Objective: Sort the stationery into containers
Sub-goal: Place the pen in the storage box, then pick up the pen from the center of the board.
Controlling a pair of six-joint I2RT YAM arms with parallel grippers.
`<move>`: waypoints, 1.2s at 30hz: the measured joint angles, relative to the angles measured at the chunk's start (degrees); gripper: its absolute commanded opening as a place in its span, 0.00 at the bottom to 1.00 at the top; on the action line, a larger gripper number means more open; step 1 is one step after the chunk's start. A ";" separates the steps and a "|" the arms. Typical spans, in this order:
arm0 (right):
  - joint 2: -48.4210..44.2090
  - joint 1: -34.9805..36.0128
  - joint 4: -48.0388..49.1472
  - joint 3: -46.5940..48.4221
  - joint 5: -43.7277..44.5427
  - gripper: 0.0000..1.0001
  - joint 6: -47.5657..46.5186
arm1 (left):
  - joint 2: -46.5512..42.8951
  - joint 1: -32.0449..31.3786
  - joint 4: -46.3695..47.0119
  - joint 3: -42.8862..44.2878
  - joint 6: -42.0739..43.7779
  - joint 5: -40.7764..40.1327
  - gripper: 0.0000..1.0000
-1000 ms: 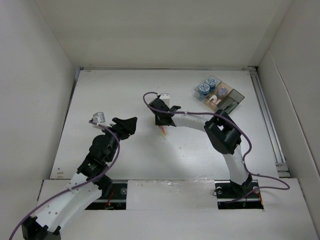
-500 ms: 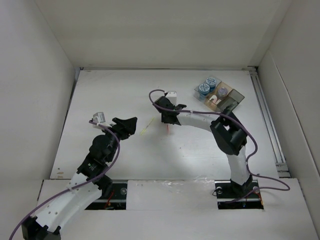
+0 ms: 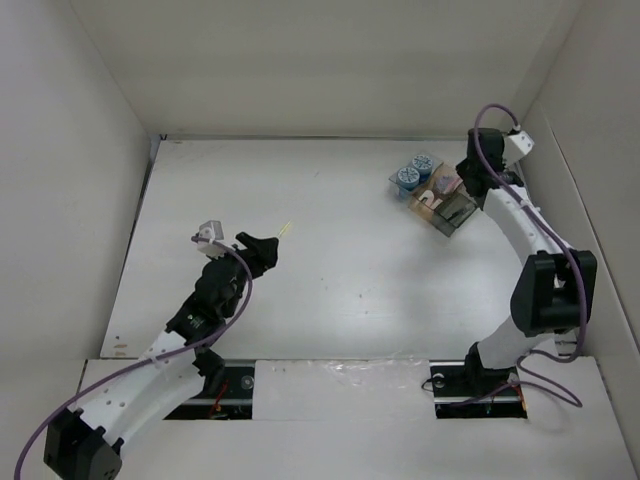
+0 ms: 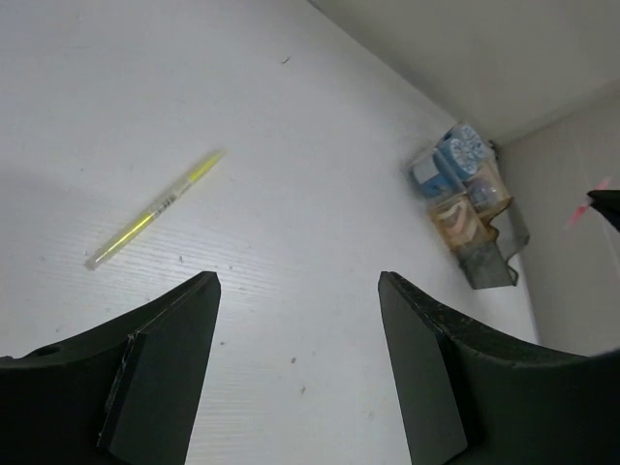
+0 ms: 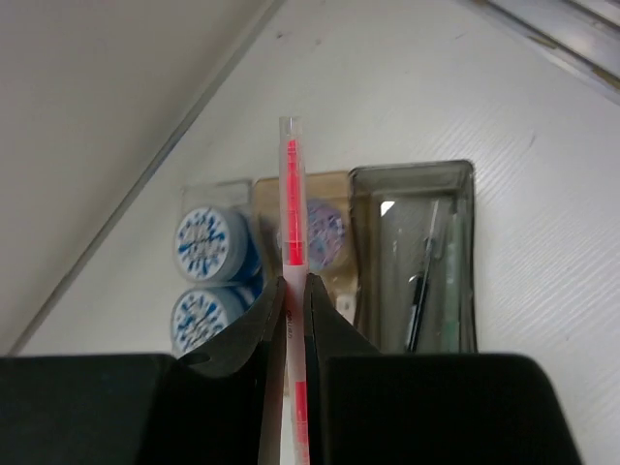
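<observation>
The orange-red pen (image 5: 294, 208) is parallel to the sides of the smoky grey compartment, so the robot's right gripper should keep going down toward the dark pen (image 5: 420, 286) and the pale green pen until the orange-red pen is inside.
My right gripper (image 3: 468, 178) is shut on a slim orange-red pen (image 5: 291, 194) and holds it above the clear organizer tray (image 3: 455, 215) at the back right. In the right wrist view two blue tubs with blue-and-white lids (image 5: 208, 242) fill the tray's left compartment. A tan compartment lies under the pen. One thin dark pen and one pale green pen (image 5: 418, 295) lie in the smoky grey compartment (image 5: 412, 170). A slim yellow pen (image 4: 155, 208) lies on the table, ahead and slightly right of my open, empty left gripper (image 4: 298, 291). It also shows in the top view (image 3: 287, 229).
White walls enclose the table on the left, back and right. A metal rail (image 3: 535, 235) runs along the right edge beside the tray. The tray (image 4: 489, 257) shows far right in the left wrist view, with the right gripper's pen tip (image 4: 584, 210) above it.
My right arm has swung from the table's middle to above the tray, carrying the orange-red pen. The yellow pen, uncovered half a second ago, stays on the table. My left gripper has edged toward it.
</observation>
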 measured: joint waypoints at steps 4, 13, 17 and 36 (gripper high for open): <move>3.34 -4.44 0.96 -0.13 -1.95 0.01 1.09 | 4.37 0.00 0.17 0.02 0.00 -1.38 0.64; 10.14 -5.42 0.76 -2.60 -5.40 0.03 2.75 | 18.78 0.00 0.04 5.53 0.00 -4.35 0.74; 10.03 -6.16 1.14 -3.41 -5.16 0.07 4.50 | 24.46 0.31 -0.24 9.49 0.20 -5.57 0.78; -10.99 -2.23 1.40 -11.78 -3.91 0.79 9.73 | 56.52 7.85 -5.66 33.97 4.42 -14.23 0.85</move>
